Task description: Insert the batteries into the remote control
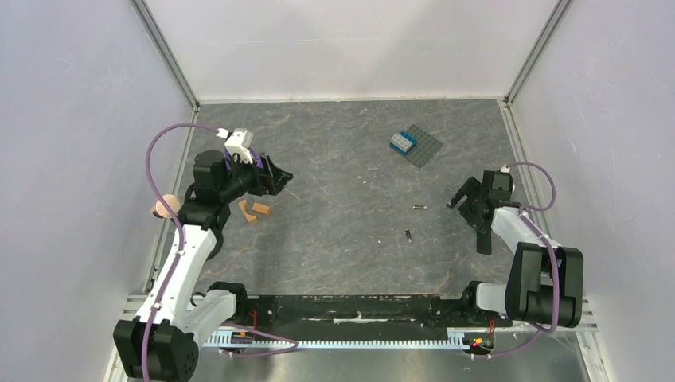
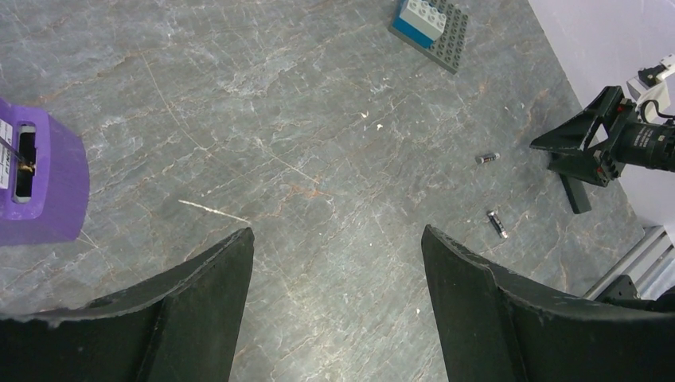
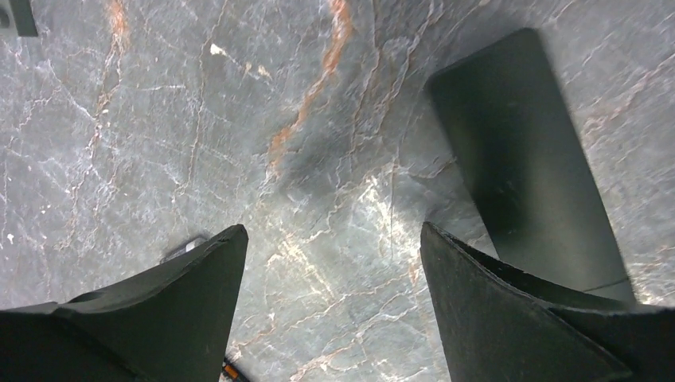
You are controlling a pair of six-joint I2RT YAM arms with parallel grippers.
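The remote control [image 1: 484, 242] is outside my right gripper's fingers. My right gripper should straddle the remote control's far end [image 3: 513, 131] and bring the remote control to my left gripper.
Two small dark batteries lie apart on the grey table, one [image 1: 419, 207] farther back and one [image 1: 409, 235] nearer. Both show in the left wrist view [image 2: 487, 158] [image 2: 497, 224]. The black remote control [image 1: 483, 239] lies flat at the right, partly under my right arm, and fills the right of the right wrist view [image 3: 525, 159]. My right gripper [image 1: 459, 195] [image 3: 330, 239] is open and empty just above the table, left of the remote. A silvery battery end [image 3: 181, 248] peeks out behind its left finger. My left gripper [image 1: 285, 183] [image 2: 336, 239] is open and empty, far left of the batteries.
A dark grey studded baseplate [image 1: 426, 150] with a blue brick [image 1: 403, 142] sits at the back right. Orange-brown wooden pieces [image 1: 255, 211] lie under my left arm. A pink object [image 1: 165, 207] sits at the left edge. White walls enclose the table.
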